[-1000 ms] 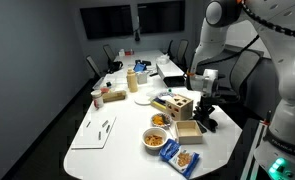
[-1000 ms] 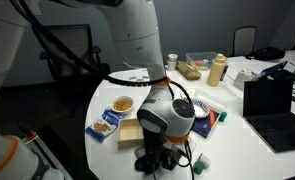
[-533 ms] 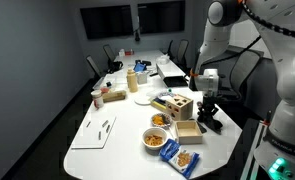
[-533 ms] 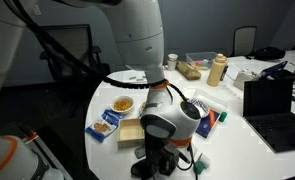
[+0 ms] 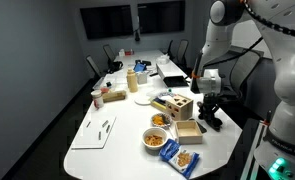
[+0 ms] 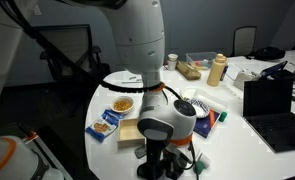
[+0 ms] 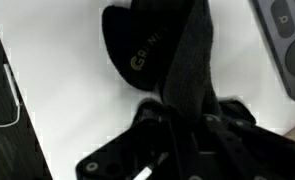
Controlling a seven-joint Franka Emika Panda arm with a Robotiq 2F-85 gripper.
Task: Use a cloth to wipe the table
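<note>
My gripper should sweep the black cloth back inward toward the remote [image 7: 287, 45] to keep wiping the table, since it has the cloth close to the table's edge [image 7: 20, 110].
A black cloth [image 7: 147, 45] with pale lettering lies on the white table [image 5: 117, 150] a little in from its edge. My gripper [image 7: 182, 115] is shut on the cloth, which runs up between the fingers in the wrist view. In both exterior views the gripper [image 5: 205, 110] [image 6: 165, 158] points down near the table edge, with the cloth [image 5: 210, 123] bunched under it. The fingertips themselves are hidden by the cloth and the wrist.
Close to the gripper stand a wooden box [image 5: 174, 103], a flat wooden tray [image 5: 189, 130], two snack bowls [image 5: 155, 138] and a blue snack bag [image 5: 182, 157]. A dark remote [image 7: 287, 40] lies beside the cloth. A laptop [image 6: 272, 105] and a bottle [image 6: 218, 70] stand further off.
My gripper has shifted a little along the table edge with the cloth held in it. The other things have not moved.
</note>
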